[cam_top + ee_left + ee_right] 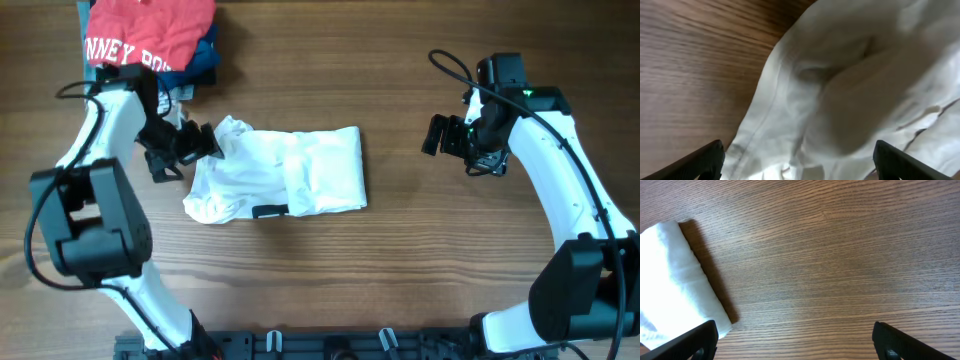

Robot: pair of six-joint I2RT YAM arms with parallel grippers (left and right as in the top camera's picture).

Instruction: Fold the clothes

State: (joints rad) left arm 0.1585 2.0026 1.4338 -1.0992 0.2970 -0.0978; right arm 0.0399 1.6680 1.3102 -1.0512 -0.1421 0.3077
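I expect the white T-shirt [840, 115] to sag into hanging folds when I lift it, because soft, loose rumples [816, 75] run through its bunched end.
The clothes, a white T-shirt [290, 170], lie folded into a rough rectangle on the wooden table, left of centre, with a small dark tag [270, 211] at the near edge. Its left end is bunched and rumpled. My left gripper [195, 145] hovers at that upper left end, open. In the left wrist view the white fabric [850, 90] fills the space between and beyond the spread fingers of the left gripper [800, 165]. My right gripper [435, 135] stands open to the right, apart from the shirt. In the right wrist view the shirt's folded right edge [675, 280] lies left of the right gripper [795, 342].
A red garment with white lettering [150, 35] lies on a navy folded garment [205, 60] at the back left, just behind my left arm. A dark rail [330, 345] runs along the table's front edge. Bare wood [410, 230] lies between the shirt and my right arm.
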